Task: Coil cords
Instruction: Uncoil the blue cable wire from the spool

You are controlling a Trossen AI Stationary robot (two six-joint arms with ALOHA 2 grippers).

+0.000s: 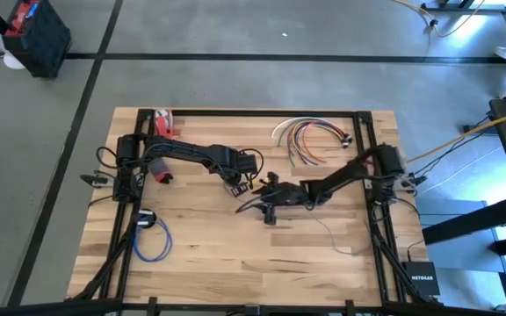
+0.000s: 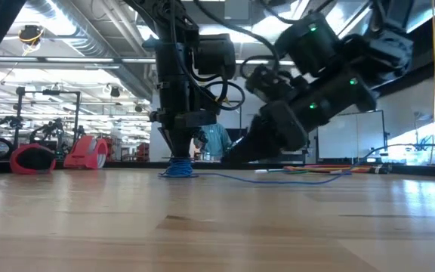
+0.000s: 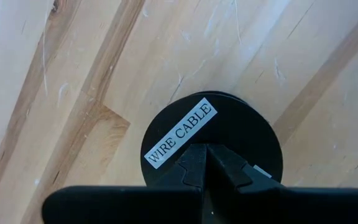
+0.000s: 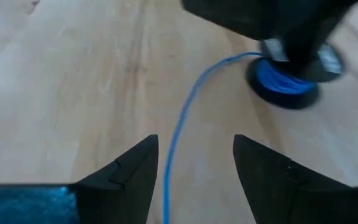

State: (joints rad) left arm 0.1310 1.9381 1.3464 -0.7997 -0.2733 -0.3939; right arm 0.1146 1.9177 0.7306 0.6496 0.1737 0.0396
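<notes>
The blue cord's tail is lying in a slack curve past my right gripper, so it will gather near my right arm's base when I pull the cord that way.
A black round spool [image 3: 229, 124] labelled "WIRE CABLE" lies flat on the table's middle. Blue cord [image 4: 277, 79] is wound under its top disc. My left gripper [image 3: 205, 152] is shut and stands on the spool, pointing down; it also shows in the high view [image 1: 235, 186] and the low view [image 2: 178, 151]. The cord's loose length [image 4: 182, 118] runs from the spool along the table and passes between the open fingers of my right gripper [image 4: 196, 155], which sits low just right of the spool [image 1: 266, 200]. My left gripper presses its shut fingertips [image 3: 194, 163] down on the spool's top disc [image 3: 185, 134], near its middle, from above. The spool lies flat on the table under them. My right gripper has the blue cord between its open fingers; I cannot tell whether they touch it.
A bundle of red, orange and white cords [image 1: 310, 136] lies at the far right. A coiled blue cord [image 1: 152, 239] with a black disc [image 1: 146, 218] lies at the near left. The blue cord's loose length [image 1: 332, 235] lies at the near right. A red object [image 1: 162, 123] sits at the far left.
</notes>
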